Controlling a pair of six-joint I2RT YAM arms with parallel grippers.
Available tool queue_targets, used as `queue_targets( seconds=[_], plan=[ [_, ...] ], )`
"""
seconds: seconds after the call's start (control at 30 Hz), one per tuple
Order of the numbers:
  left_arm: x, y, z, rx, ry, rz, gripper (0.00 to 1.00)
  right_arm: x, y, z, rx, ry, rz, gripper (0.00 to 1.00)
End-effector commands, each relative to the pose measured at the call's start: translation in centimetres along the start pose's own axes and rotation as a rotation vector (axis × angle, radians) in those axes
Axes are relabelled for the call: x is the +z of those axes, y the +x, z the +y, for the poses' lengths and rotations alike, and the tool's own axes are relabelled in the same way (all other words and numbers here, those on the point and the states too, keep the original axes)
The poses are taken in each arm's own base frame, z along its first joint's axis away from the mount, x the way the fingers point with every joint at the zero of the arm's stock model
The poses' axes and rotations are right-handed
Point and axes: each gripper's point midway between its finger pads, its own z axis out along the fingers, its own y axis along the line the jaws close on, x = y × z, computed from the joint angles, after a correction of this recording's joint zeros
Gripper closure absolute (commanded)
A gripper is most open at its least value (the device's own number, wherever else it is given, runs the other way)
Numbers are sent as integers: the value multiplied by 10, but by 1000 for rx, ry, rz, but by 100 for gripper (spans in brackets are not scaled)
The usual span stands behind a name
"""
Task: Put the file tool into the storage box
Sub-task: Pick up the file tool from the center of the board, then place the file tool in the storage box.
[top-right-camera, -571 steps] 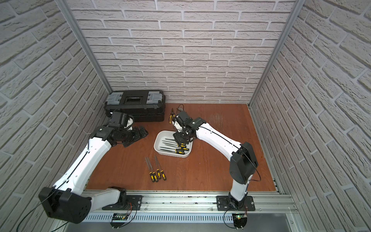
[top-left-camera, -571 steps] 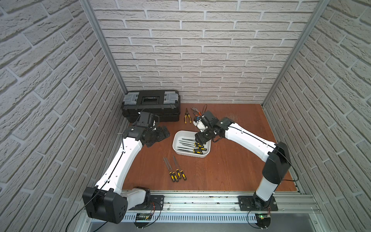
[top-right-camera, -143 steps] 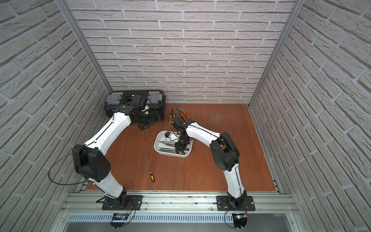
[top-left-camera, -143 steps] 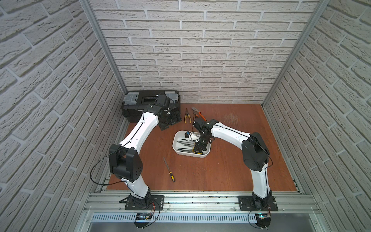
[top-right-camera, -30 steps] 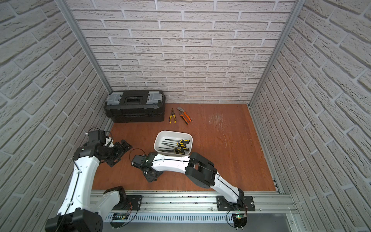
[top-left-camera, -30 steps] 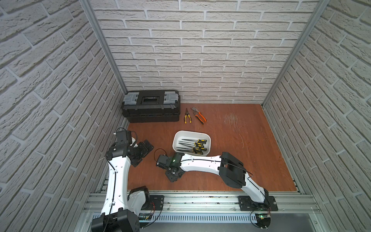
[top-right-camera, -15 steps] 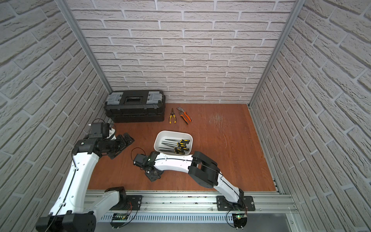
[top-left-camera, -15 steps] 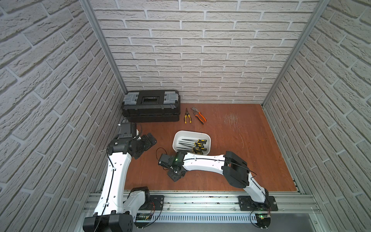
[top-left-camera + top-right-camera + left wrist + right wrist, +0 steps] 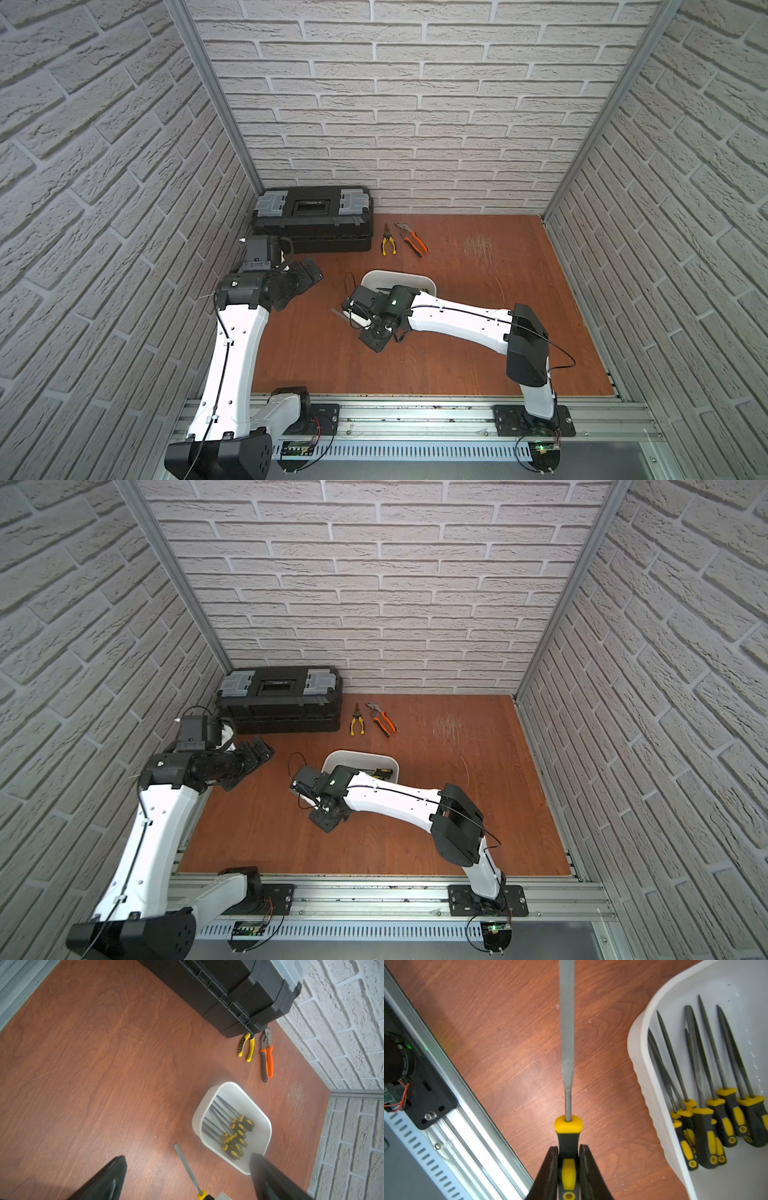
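My right gripper should keep going until it is over the files in the storage box (image 9: 236, 1132), then lower and let go, as the file tool's blade (image 9: 567, 1020) points the same way as they do.
The file tool (image 9: 566, 1043), a flat grey blade on a black and yellow handle, is clamped by its handle in my right gripper (image 9: 568, 1149), which is shut on it. Its blade points out over the wooden floor beside the storage box (image 9: 654, 1105), a white tub holding several similar files (image 9: 708, 1105). In both top views the right gripper (image 9: 376, 336) sits just in front of the storage box (image 9: 415, 277) (image 9: 361, 756). My left gripper (image 9: 187, 1156) (image 9: 305, 270) stands open and empty to the left, looking down on the file tool (image 9: 185, 1163).
A black toolbox (image 9: 313, 224) stands in the back left corner. Yellow pliers (image 9: 388, 245) and orange pliers (image 9: 413, 243) lie beside it. The aluminium rail (image 9: 446, 1095) runs along the front edge, near the right gripper.
My right gripper has closed on the file's handle and moved with it toward the white box. The left arm has risen a little.
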Motion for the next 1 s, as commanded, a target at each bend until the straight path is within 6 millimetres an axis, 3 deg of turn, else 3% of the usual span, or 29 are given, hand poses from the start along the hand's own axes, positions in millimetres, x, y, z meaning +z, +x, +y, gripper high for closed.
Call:
queue_targets(
  seconds=[0.0,0.3,0.53,0.77,0.93,0.97],
  plan=[
    [-5,-6,-9,13,20,-3,2,-34,-2,-10,-50,-25,-44,90],
    [2,-18,-39,60,82,4,2,-55,1,-51,-98,-32,-48,90],
    [16,-21,-82,94,205,30,2,-62,6,-102,-141,-11,-39,91],
    [57,-11,-116,164,194,122,2,-46,8,-147,-176,42,-5,92],
    [95,-2,-118,192,133,199,2,-28,9,-169,-181,55,18,93],
    [101,0,-116,189,117,217,2,-13,12,-174,-176,46,48,93]
  ],
)
